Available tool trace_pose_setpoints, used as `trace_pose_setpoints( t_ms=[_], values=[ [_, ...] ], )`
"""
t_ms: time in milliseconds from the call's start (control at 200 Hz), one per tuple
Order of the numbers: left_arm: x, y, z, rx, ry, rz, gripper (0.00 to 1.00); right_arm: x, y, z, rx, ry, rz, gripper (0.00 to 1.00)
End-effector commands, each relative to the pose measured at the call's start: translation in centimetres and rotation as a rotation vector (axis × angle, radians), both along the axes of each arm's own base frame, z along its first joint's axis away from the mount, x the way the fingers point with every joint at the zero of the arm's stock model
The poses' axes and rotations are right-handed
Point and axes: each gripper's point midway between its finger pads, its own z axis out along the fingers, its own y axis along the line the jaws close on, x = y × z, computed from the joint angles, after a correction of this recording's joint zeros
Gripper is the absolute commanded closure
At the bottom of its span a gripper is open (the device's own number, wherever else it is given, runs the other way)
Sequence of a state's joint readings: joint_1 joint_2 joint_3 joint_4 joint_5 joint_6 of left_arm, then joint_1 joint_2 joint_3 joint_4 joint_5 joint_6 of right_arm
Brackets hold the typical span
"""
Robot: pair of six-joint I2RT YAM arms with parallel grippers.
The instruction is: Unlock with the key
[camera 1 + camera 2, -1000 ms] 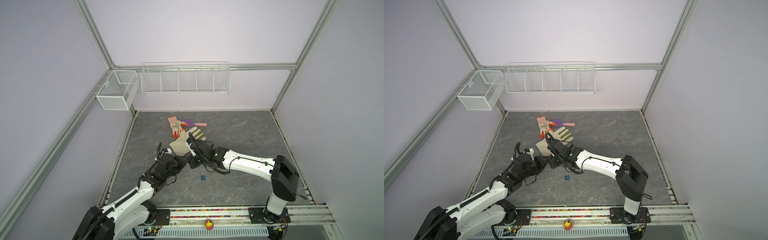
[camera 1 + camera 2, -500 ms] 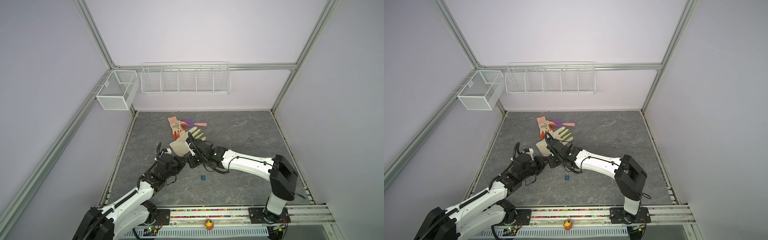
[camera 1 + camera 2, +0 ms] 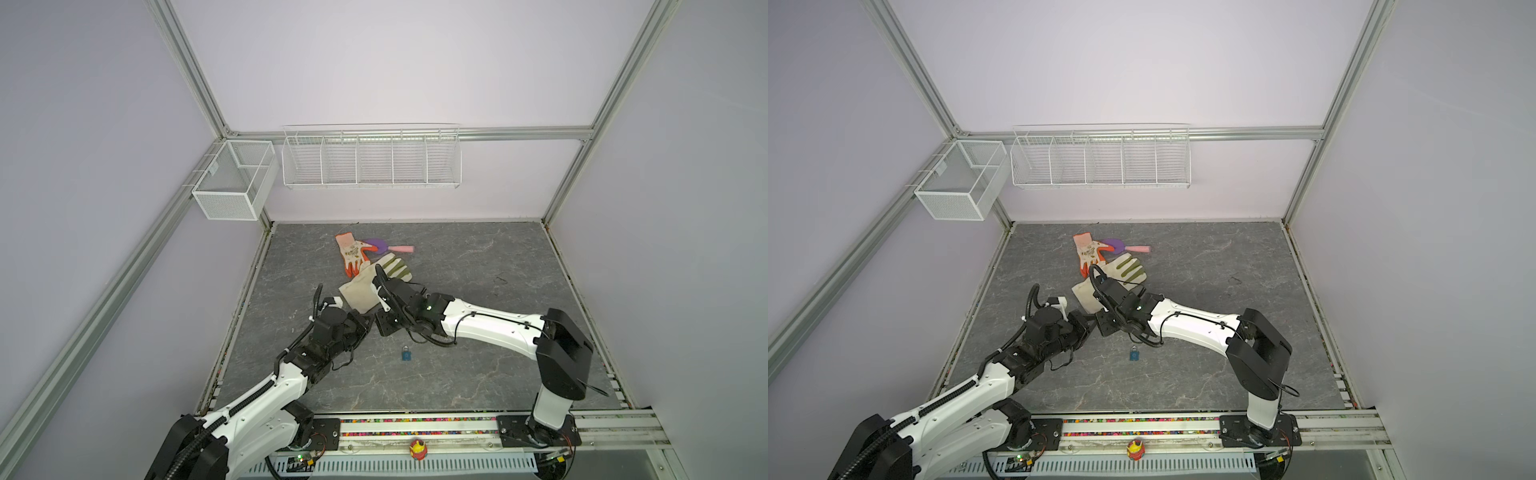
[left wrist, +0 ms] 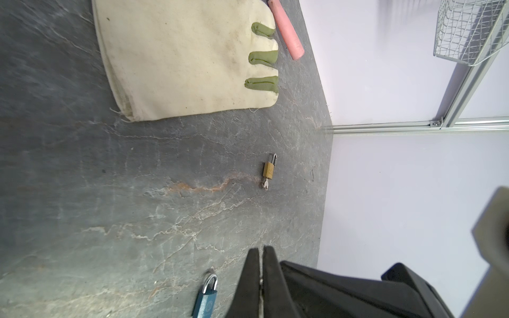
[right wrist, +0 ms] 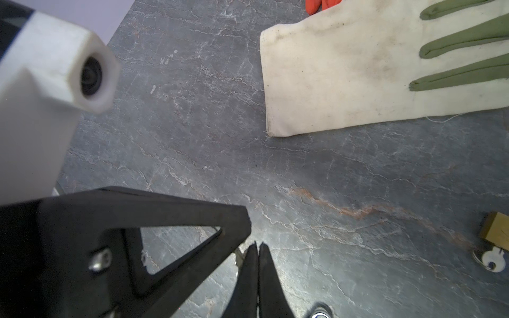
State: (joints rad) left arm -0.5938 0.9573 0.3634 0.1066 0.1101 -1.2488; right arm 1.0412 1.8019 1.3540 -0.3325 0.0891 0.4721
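Note:
My left gripper is covering the key's blade (image 5: 242,247), so my right gripper should grab the key by its head (image 5: 239,259) to free my left gripper for the blue padlock.
In both top views my left gripper (image 3: 368,327) (image 3: 1089,327) and right gripper (image 3: 380,328) (image 3: 1101,328) meet tip to tip above the floor. Both are shut. A thin silvery piece, the key (image 5: 239,256) by its look, sticks out beside my right gripper (image 5: 258,245) under the left finger (image 5: 176,214). A bright speck sits between the shut jaws of my left gripper (image 4: 261,249). A blue padlock (image 3: 406,355) (image 3: 1133,354) (image 4: 205,298) lies on the floor just below them. Farther off lies a brass padlock (image 4: 268,169) (image 5: 495,228) with its own key (image 4: 265,185) (image 5: 493,261) in it.
A cream glove with green fingers (image 3: 365,291) (image 4: 187,60) lies just behind the grippers. Beyond it are an orange glove (image 3: 352,257) and a purple trowel with a pink handle (image 3: 386,248). Two wire baskets (image 3: 372,160) (image 3: 232,187) hang on the walls.
My left gripper's jaws have closed at the right gripper's tips. Both arms have stayed almost where they were.

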Motion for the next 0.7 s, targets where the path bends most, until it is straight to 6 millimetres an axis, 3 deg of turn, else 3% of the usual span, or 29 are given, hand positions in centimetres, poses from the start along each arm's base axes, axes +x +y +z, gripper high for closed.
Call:
trace_pose_setpoints(
  t_ms=[0, 105, 255, 340, 515, 580, 695],
  values=[
    [0.1, 0.3, 0.2, -0.003, -0.004, 0.011, 0.94, 0.4, 0.0, 0.2, 0.0, 0.006, -0.021, 0.93],
    [0.3, 0.3, 0.5, -0.006, -0.014, 0.017, 1.0, 0.4, -0.1, 0.3, -0.001, 0.008, -0.022, 0.93],
    [0.8, 0.3, 1.5, 0.03, -0.076, 0.007, 1.0, 0.3, -0.6, 0.7, 0.004, 0.018, -0.027, 0.93],
    [1.2, 0.2, 2.4, 0.055, -0.138, -0.014, 1.0, 0.2, -1.2, 1.2, 0.008, 0.015, -0.032, 0.81],
    [2.0, 0.5, 4.2, 0.137, -0.284, -0.028, 1.0, 0.1, -3.1, 3.4, 0.05, -0.019, -0.047, 0.66],
    [2.3, 0.3, 5.7, 0.17, -0.372, -0.057, 1.0, -0.3, -3.7, 4.7, 0.091, -0.031, -0.021, 0.65],
    [2.5, -1.1, 8.9, 0.216, -0.549, -0.149, 1.0, -1.2, -4.5, 7.0, 0.221, -0.013, 0.082, 0.54]
  ],
)
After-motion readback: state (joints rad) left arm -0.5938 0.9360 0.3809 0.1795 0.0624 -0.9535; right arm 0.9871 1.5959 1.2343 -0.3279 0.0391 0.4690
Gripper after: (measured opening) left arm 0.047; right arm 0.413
